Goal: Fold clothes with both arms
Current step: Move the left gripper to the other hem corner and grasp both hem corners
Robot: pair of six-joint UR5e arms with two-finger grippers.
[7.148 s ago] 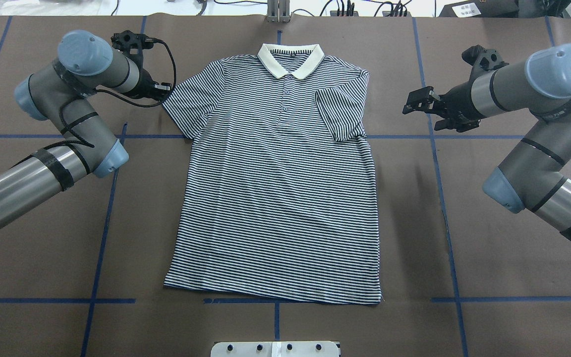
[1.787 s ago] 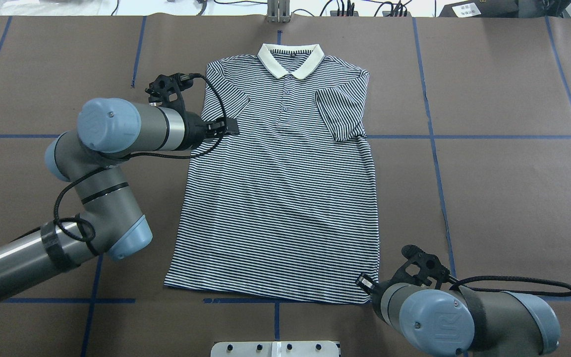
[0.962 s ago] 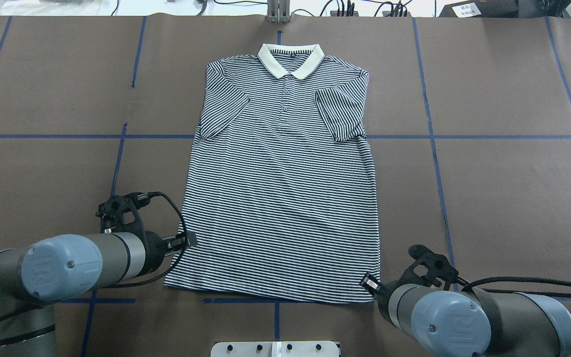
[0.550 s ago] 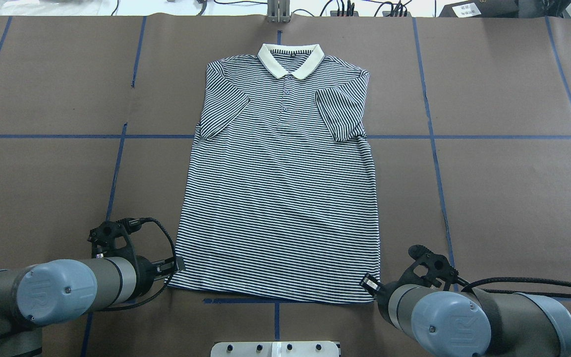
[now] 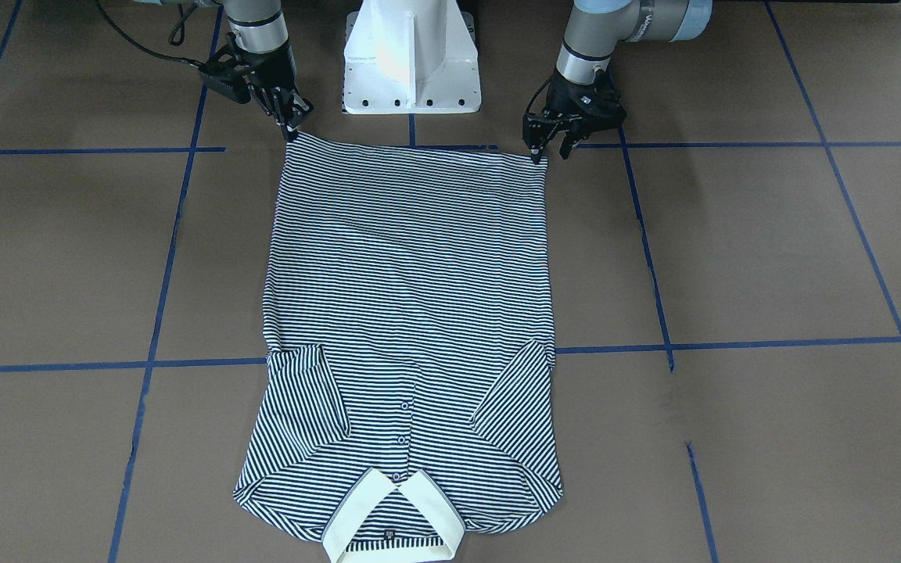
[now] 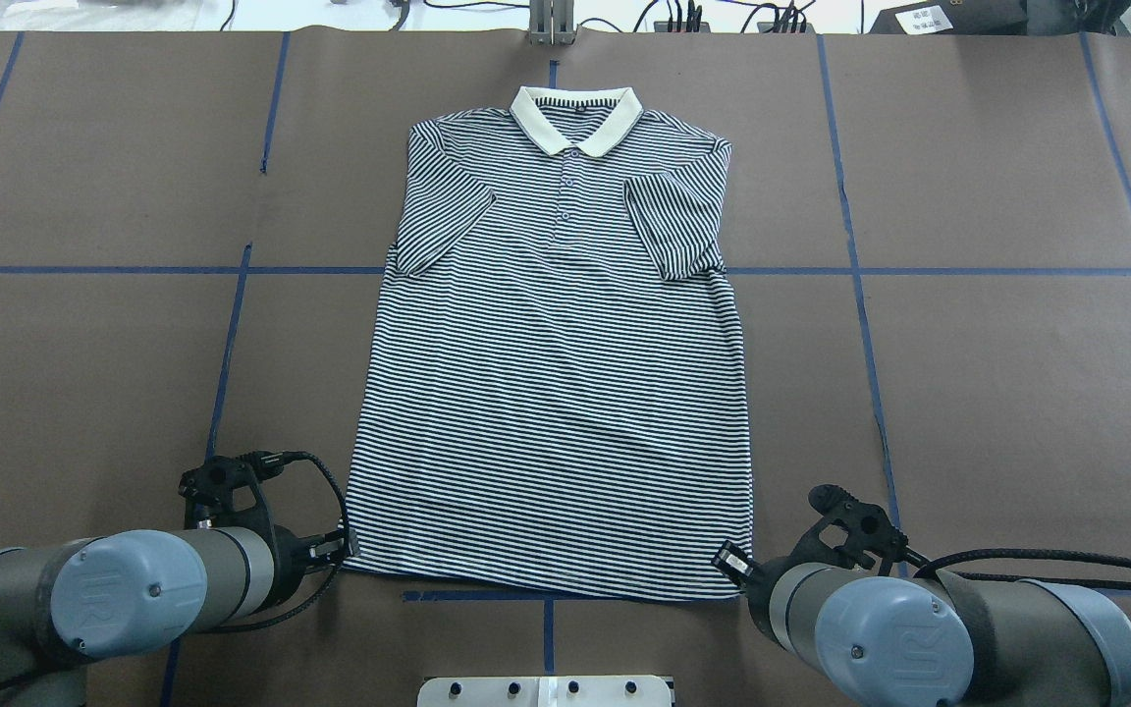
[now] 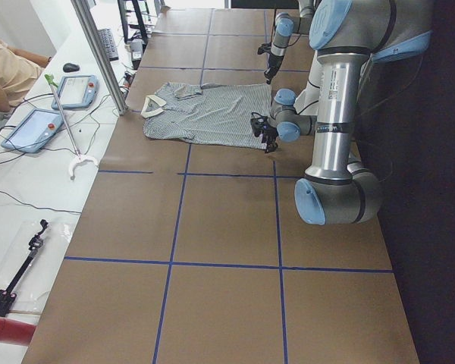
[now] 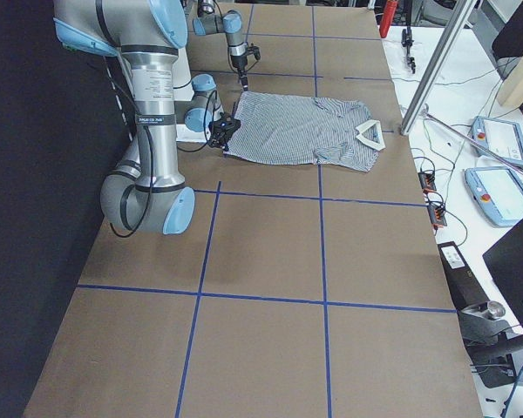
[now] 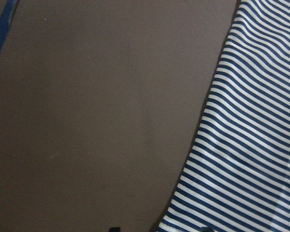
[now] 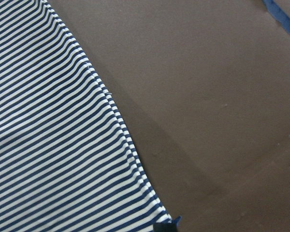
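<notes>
My gripper will fold the hem (image 5: 419,148), and the hem will cover both sleeves (image 5: 308,403) and leave the cream collar showing, because the sleeves lie folded inward, short of the collar.
The striped polo shirt (image 6: 556,393) (image 5: 411,274) lies flat and face up on the brown table, both sleeves folded inward and its cream collar (image 6: 576,120) at the far end. My left gripper (image 6: 342,550) (image 5: 549,155) is open at the hem's left corner; in the left wrist view its two tips stand apart at the bottom edge with the striped corner (image 9: 251,145) between them. My right gripper (image 6: 730,565) (image 5: 292,131) is shut on the hem's right corner, and its tips meet at the cloth's edge (image 10: 48,121) in the right wrist view.
The white pedestal base (image 5: 411,62) stands just behind the hem, between both arms. Blue tape lines (image 6: 860,295) cross the brown table cover. A side bench holds tablets (image 7: 30,129) and cables, a person's arm (image 7: 4,72) rests there, and a metal post (image 7: 98,53) rises near the collar.
My left arm folded the left sleeve inward, then swung down to the hem's left corner, nudging that corner slightly inward. My right arm came to the right corner earlier and has stayed there.
</notes>
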